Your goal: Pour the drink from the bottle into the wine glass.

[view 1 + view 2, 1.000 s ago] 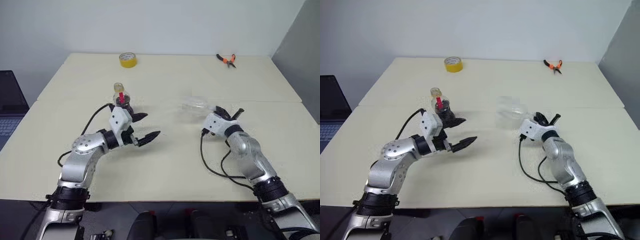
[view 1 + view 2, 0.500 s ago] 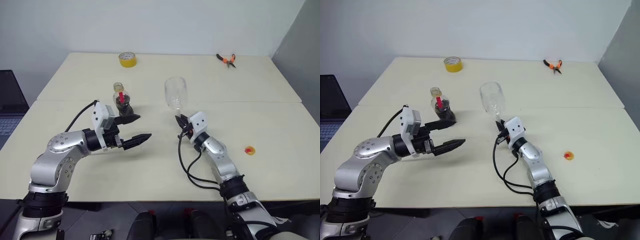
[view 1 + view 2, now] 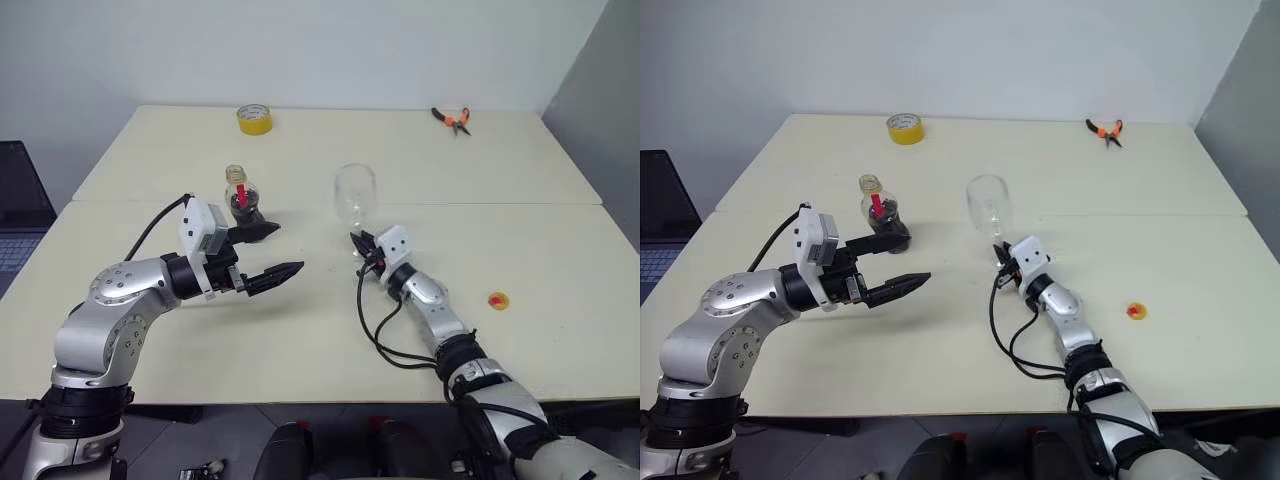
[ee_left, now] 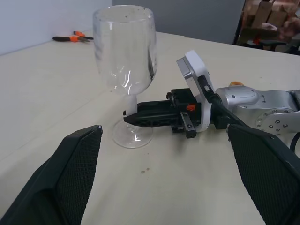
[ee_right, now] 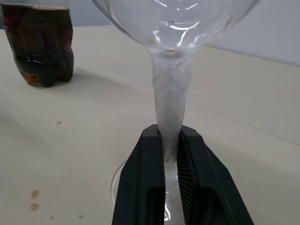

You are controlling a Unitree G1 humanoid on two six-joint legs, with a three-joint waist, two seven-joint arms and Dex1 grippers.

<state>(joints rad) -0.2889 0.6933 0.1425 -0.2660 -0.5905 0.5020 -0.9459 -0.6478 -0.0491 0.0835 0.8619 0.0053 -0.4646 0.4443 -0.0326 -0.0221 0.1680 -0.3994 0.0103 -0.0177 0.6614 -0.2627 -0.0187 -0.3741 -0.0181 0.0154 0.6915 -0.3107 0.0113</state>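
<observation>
My gripper will make the dark drink (image 3: 246, 208) stream out when it tips the bottle's open neck (image 3: 236, 174) below the bottle's base, because the drink sits low in the bottle.
The wine glass (image 3: 355, 192) stands upright near the table's middle, its foot (image 4: 132, 136) down on the tabletop. My right gripper (image 3: 359, 243) is shut on its stem (image 5: 169, 108), low down, just above the foot. The bottle (image 3: 241, 200) stands to the left of the glass, with no cap on its neck. The dark drink (image 5: 40, 51) fills its lower part. My left gripper (image 3: 287, 248) hangs open in front of the bottle, a little to its right. It is clear of the bottle, with nothing between its fingers (image 4: 70, 183), and it points toward the glass.
A small orange-red cap (image 3: 498, 299) lies on the table to the right of my right arm. A yellow tape roll (image 3: 254, 119) and orange pliers (image 3: 452, 118) sit at the far edge. A dark laptop (image 3: 20, 195) is off the table's left side.
My right gripper has swung the glass from tilted in the air to upright. It has carried the glass left and down onto the table. My left gripper has drawn back from the bottle, still open.
</observation>
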